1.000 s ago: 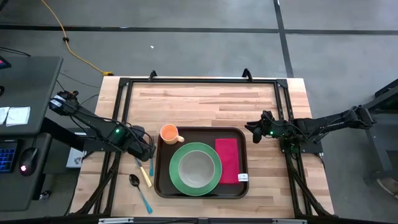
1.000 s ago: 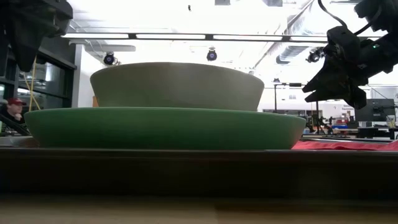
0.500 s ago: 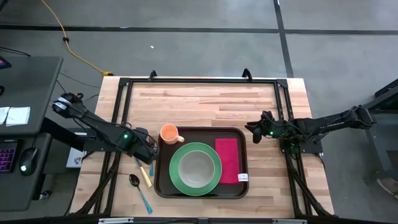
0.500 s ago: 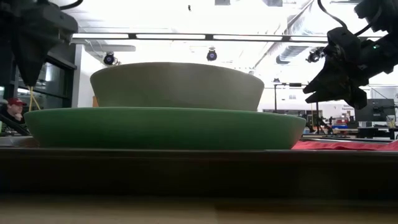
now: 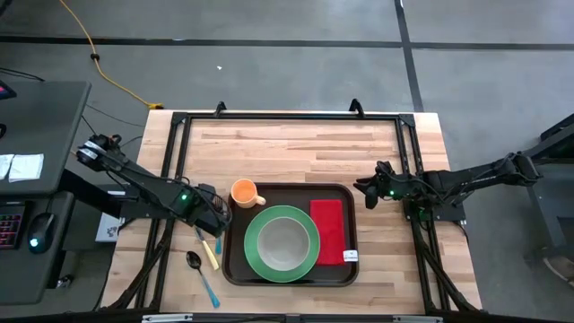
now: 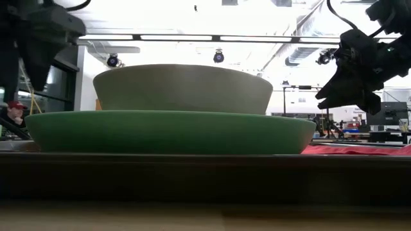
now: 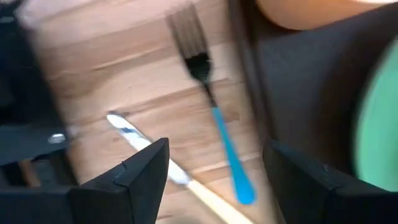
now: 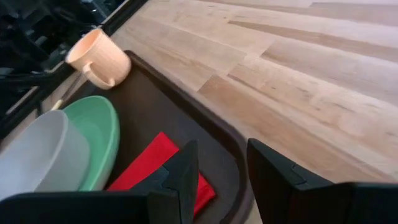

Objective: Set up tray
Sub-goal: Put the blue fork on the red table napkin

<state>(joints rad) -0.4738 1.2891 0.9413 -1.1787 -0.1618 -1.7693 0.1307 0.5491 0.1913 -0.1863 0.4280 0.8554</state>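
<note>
The knife and the fork's blue handle (image 7: 231, 157) are both between the left gripper's open fingers, so the robot should move that gripper up to the fork's neck (image 7: 214, 104) and grip the fork there.
The dark brown tray (image 5: 296, 192) lies mid-table. On it are a green plate (image 5: 255, 244) with a grey bowl (image 5: 283, 240), a red napkin (image 5: 328, 231) and an orange cup (image 5: 243, 191). A blue-handled fork (image 7: 214, 112), a cream-handled knife (image 7: 163, 167) and a spoon (image 5: 194, 261) lie flat on the wood left of the tray. My left gripper (image 5: 215, 221) hangs open above the fork and knife, pointing down, its fingers (image 7: 140, 180) clear of both. My right gripper (image 5: 363, 190) waits open just beyond the tray's far right corner, with nothing between its fingers.
Black frame rails (image 5: 175, 161) run along the table's left, far and right sides. Bare wood (image 5: 296, 148) stretches beyond the tray toward the far edge. A desk with a keyboard and mouse (image 5: 36, 240) stands off the table's left side.
My left gripper has moved a little toward the tray and sunk slightly, still open and pointing down. The cutlery and everything on the tray have stayed put.
</note>
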